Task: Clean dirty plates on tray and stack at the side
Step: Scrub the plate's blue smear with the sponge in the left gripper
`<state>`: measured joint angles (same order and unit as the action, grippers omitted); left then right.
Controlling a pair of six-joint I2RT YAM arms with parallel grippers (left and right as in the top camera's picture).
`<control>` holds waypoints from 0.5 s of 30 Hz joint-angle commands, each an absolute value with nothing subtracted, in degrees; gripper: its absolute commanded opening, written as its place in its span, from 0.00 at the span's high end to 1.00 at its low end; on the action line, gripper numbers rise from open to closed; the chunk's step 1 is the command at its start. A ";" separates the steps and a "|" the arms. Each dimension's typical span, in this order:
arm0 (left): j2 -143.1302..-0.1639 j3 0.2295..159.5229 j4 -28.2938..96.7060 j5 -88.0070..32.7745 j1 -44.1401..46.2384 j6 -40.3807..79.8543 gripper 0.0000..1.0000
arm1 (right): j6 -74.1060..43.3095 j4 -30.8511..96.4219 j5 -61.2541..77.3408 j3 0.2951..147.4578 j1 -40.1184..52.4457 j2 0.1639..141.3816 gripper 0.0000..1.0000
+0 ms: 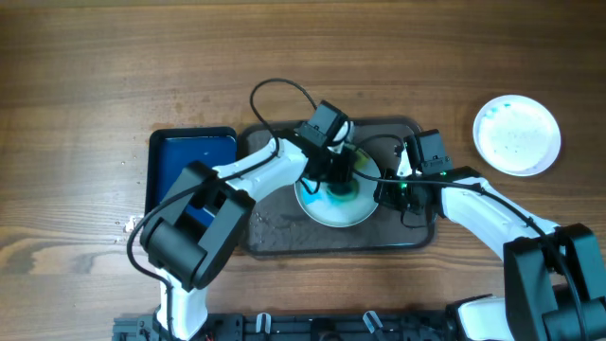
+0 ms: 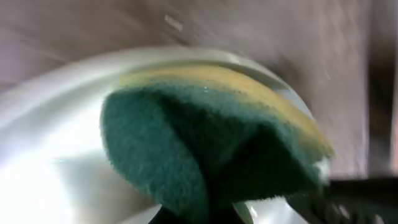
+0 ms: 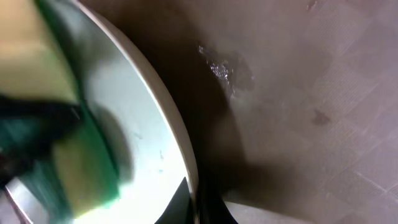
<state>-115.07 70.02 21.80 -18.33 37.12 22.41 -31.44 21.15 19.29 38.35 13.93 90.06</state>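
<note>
My right gripper is holding the plate's rim close to the sponge (image 1: 344,190) while blue smear lies toward the plate's opposite rim (image 1: 304,195), so my left gripper should wipe back there.
One dirty plate (image 1: 333,210), white with a blue-green smear, lies on the dark grey-brown tray (image 1: 284,237). My left gripper (image 1: 341,176) is over the plate's far side, shut on a green and yellow sponge (image 2: 205,137) whose green face presses on the plate (image 2: 50,162). My right gripper (image 1: 390,192) is at the plate's right edge. Its jaws are closed on the rim (image 3: 177,134), one finger (image 3: 180,208) above and one below. The sponge (image 3: 59,130) shows at the left of the right wrist view. A second white plate (image 1: 517,135) lies on the table to the right.
A smaller glossy dark blue tray (image 1: 189,156) sits left of the grey tray, partly under my left arm. Wet spots (image 3: 227,70) mark the grey tray's floor (image 3: 298,106) beside the plate. A cable loops behind the left wrist.
</note>
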 commanded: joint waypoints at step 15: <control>-117.93 68.27 43.44 -8.80 36.69 13.54 0.96 | -31.53 23.81 18.13 36.10 14.28 92.38 0.96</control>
<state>-113.23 72.69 39.86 -1.91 35.33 19.92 -31.46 21.47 19.51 38.39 13.93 90.06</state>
